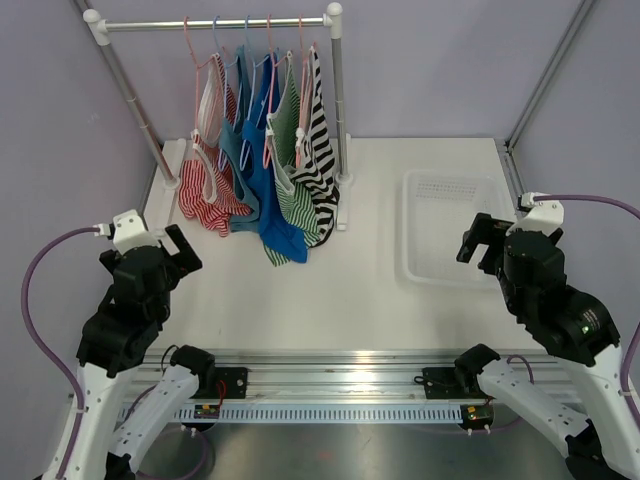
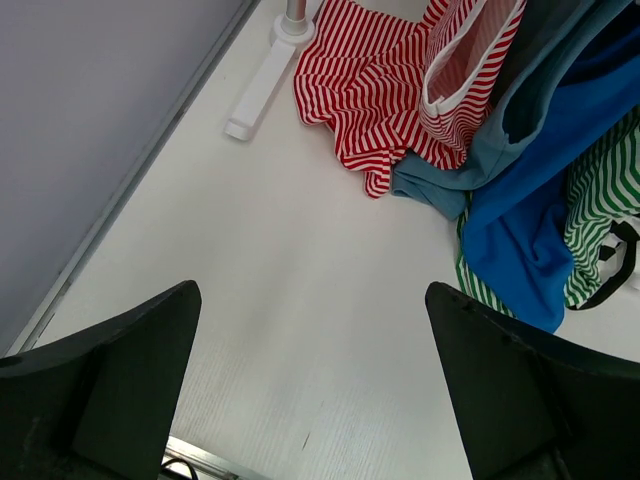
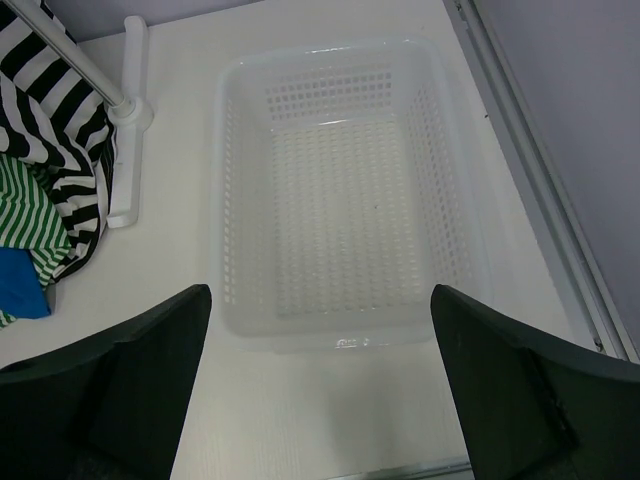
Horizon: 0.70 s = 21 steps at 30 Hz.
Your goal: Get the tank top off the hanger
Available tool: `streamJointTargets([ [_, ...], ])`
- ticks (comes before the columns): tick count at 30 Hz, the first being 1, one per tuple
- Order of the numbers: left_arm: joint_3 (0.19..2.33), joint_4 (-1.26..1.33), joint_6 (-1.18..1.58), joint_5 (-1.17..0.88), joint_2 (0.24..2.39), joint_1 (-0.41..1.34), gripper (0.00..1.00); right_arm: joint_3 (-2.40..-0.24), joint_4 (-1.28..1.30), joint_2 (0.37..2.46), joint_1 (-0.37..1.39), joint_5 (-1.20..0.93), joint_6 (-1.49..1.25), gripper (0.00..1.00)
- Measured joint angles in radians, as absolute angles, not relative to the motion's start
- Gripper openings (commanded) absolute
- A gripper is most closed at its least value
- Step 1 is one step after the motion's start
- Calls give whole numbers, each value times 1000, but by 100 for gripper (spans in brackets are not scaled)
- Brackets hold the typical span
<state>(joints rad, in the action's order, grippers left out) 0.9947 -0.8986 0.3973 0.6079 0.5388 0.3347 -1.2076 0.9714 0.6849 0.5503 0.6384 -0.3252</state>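
I keep reaching with my left gripper for the pink hanger of the black-and-white striped top (image 1: 320, 155) until it closes on that hanger (image 1: 299, 152). The top hangs outermost, and its hanger is clear in front.
Several tank tops hang on hangers from a rail (image 1: 215, 22) at the back: red-striped (image 1: 205, 190), teal (image 1: 238, 160), blue (image 1: 268, 200), green-striped (image 1: 292, 170) and black-and-white striped (image 1: 320, 140). Their hems rest on the table. The left wrist view shows the red-striped top (image 2: 370, 90), the blue one (image 2: 540, 220) and a green-striped edge (image 2: 600, 220). My left gripper (image 1: 175, 255) (image 2: 312, 400) is open and empty, near and left of the clothes. My right gripper (image 1: 480, 240) (image 3: 320, 400) is open and empty, above the near edge of the basket.
A white perforated basket (image 1: 455, 228) (image 3: 240, 200) sits empty at the right of the table. The rack's white base bar (image 3: 128, 120) and post (image 1: 338, 110) stand left of it. Grey walls close in the table on both sides.
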Motion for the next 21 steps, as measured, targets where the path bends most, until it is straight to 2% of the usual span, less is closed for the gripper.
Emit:
streamJointTargets([
  [6,1063,-909,402,571,554,335,99,-1206,965,662,550,609,-324,100],
  [11,1197,-905,420,476,653,335,99,-1183,932,624,552,548,-326,99],
  [15,1394,-900,437,386,837,364,99,-1183,916,624,552,519,-332,99],
  [21,1750,-867,429,363,1178,546,99,-1183,910,627,552,476,-364,100],
])
